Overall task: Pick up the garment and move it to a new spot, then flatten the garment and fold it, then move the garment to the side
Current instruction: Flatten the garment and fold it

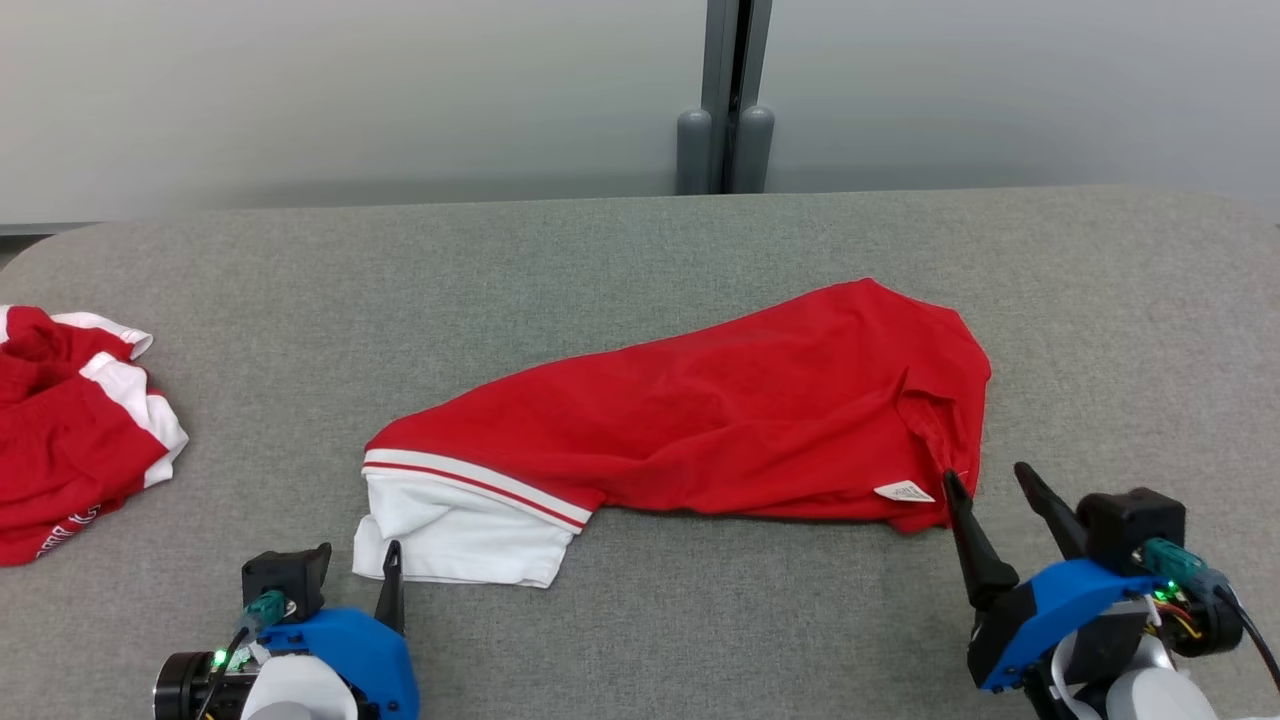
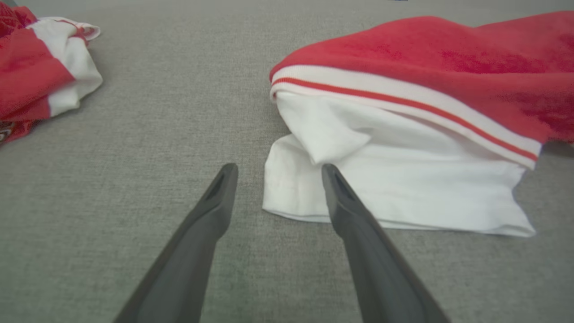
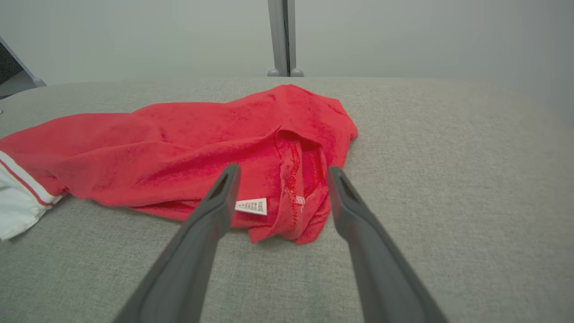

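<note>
The garment [image 1: 708, 420] will spread out much wider and show another white end when the robot lifts it, because layers come apart at the bunched red hem [image 1: 938, 434].
The garment [image 1: 720, 420] lies stretched across the grey table, mostly red, with a striped band and a white end at its left. In the left wrist view the white end [image 2: 394, 188] rests on the cloth surface, and my left gripper [image 2: 276, 168] stands open just before its near left corner, right finger over the white edge. My left gripper [image 1: 360, 560] sits at the lower left. My right gripper [image 1: 985, 478] is open at the garment's right end, beside a small white label [image 3: 251, 206]. Its fingers [image 3: 219, 197] straddle a bunched red fold [image 3: 300, 188] without closing on it.
A second red and white garment [image 1: 70, 430] lies crumpled at the table's left edge, also in the left wrist view [image 2: 36, 67]. The grey table [image 1: 640, 260] ends at a pale wall with a grey post [image 1: 725, 100] behind it.
</note>
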